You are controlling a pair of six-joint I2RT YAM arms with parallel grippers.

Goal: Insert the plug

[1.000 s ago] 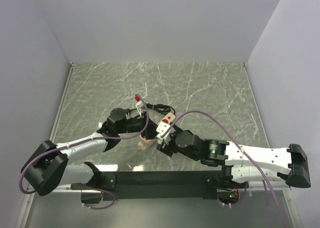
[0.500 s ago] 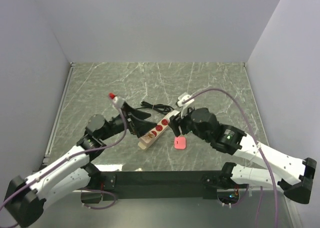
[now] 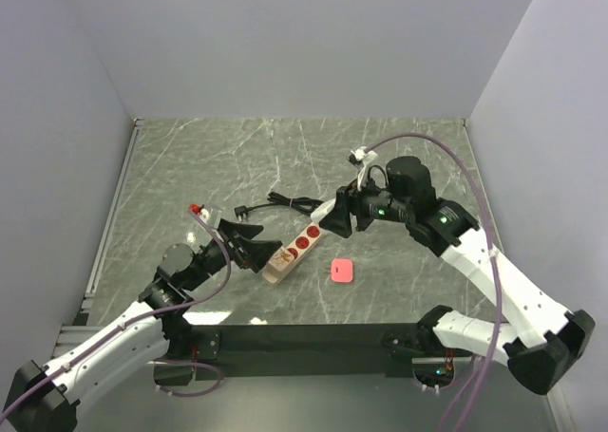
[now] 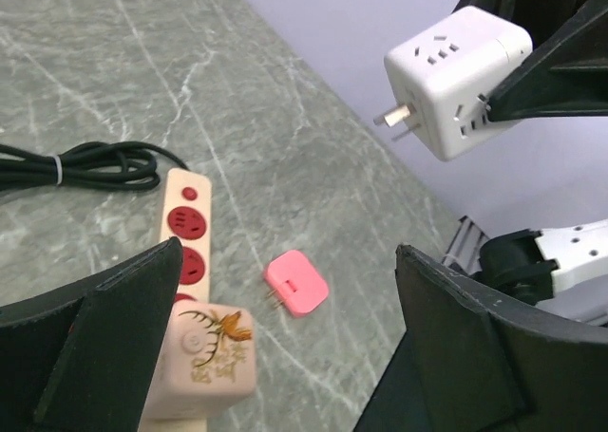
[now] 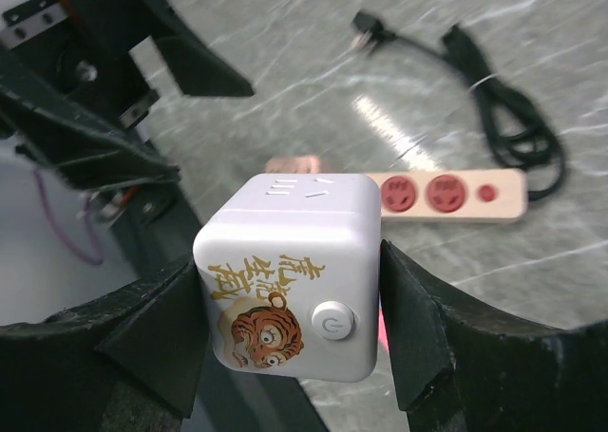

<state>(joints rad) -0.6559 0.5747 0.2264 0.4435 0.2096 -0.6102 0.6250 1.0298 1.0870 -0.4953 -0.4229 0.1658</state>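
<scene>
My right gripper holds the white cube plug point(image 5: 290, 275) crosswise to the red sockets, so I should give it to my left gripper's open fingers point(image 5: 204, 130) and regrip it turned.
A beige power strip point(image 3: 296, 246) with red sockets lies on the marble table; it also shows in the left wrist view point(image 4: 195, 261) and the right wrist view point(image 5: 432, 194). My right gripper point(image 3: 339, 220) is shut on a white cube plug point(image 5: 294, 275) with a tiger print and holds it in the air above the strip's far end. The cube's prongs show in the left wrist view point(image 4: 456, 66). A small pink plug point(image 3: 342, 271) lies on the table right of the strip point(image 4: 296, 283). My left gripper point(image 3: 256, 246) is open and empty by the strip's near end point(image 4: 285, 356).
The strip's black cord point(image 3: 296, 204) lies coiled behind it, its plug end point(image 3: 243, 209) to the left; the cord also shows in the right wrist view point(image 5: 499, 114). Grey walls enclose the table on three sides. A black rail point(image 3: 304, 337) runs along the near edge.
My right gripper has lifted the white cube and moved back and right. My left gripper has drawn back to the left, off the strip. The pink plug now lies exposed on the table.
</scene>
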